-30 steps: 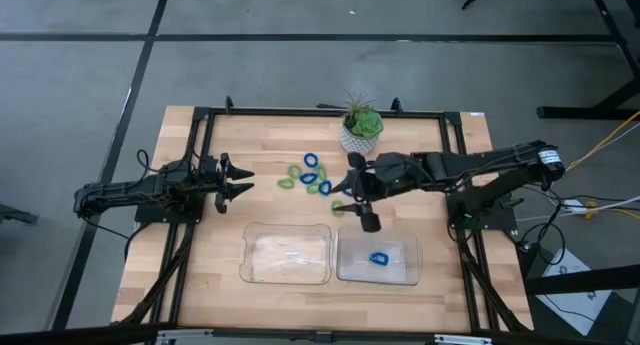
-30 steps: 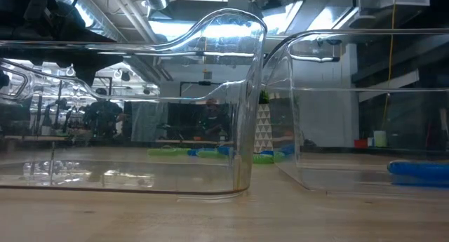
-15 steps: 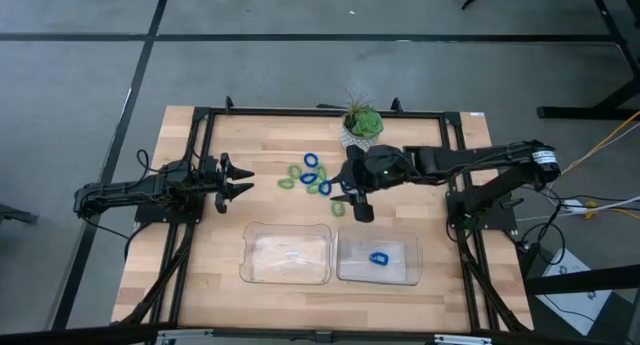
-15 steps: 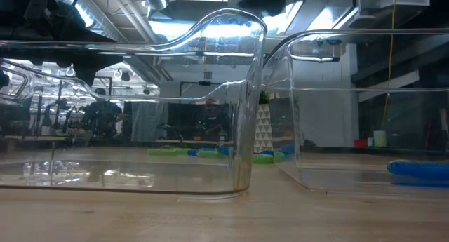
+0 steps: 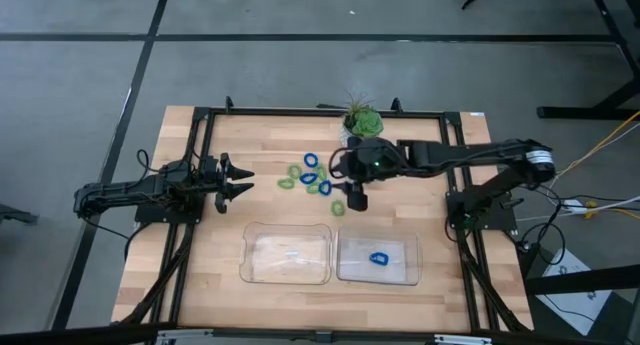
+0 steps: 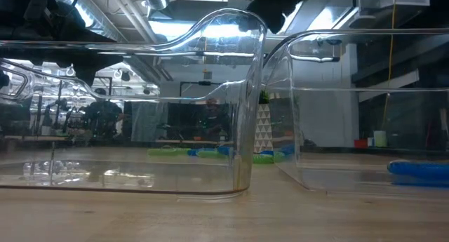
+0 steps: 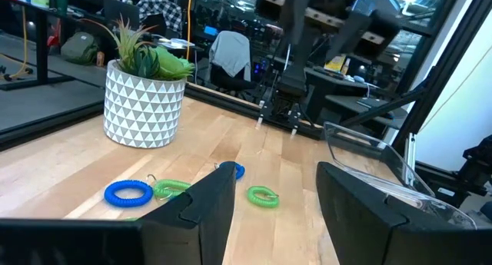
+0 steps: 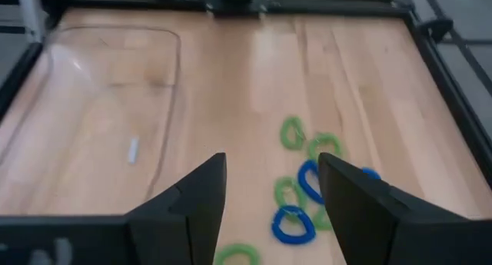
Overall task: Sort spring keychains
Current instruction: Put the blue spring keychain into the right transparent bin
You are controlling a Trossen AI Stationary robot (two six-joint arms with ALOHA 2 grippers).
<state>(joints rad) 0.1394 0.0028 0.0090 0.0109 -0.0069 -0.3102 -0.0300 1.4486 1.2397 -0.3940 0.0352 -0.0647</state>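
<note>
The green coil nearer the trays (image 5: 338,207) lies by itself in a round open loop, so it will rise alone and keep its round shape when the robot lifts it.
The spring keychains (image 5: 312,175) lie in a loose cluster of blue and light green coils on the wood in front of the plant pot. One green coil (image 5: 338,208) lies apart, nearer the trays, and one blue coil (image 5: 378,257) lies in the right clear tray (image 5: 410,237). My right gripper (image 5: 350,193) is open and hovers just right of the cluster. In the right wrist view its fingers (image 8: 192,211) frame the coils (image 8: 310,180) without touching them. My left gripper (image 5: 243,181) is open and waits left of the cluster. Its wrist view shows the coils (image 7: 128,193) lying ahead of it.
A potted plant (image 5: 362,125) in a white patterned pot stands just beyond the cluster, close to my right arm. The left clear tray (image 5: 250,233) sits beside the right one along the near side. A black frame (image 5: 200,120) runs around the tabletop. Bare wood lies between cluster and trays.
My right gripper has moved from over the far rim of the right tray toward the table's far edge and slightly left, arriving beside the keychain cluster. It has stayed open. The keychains and trays have not moved.
</note>
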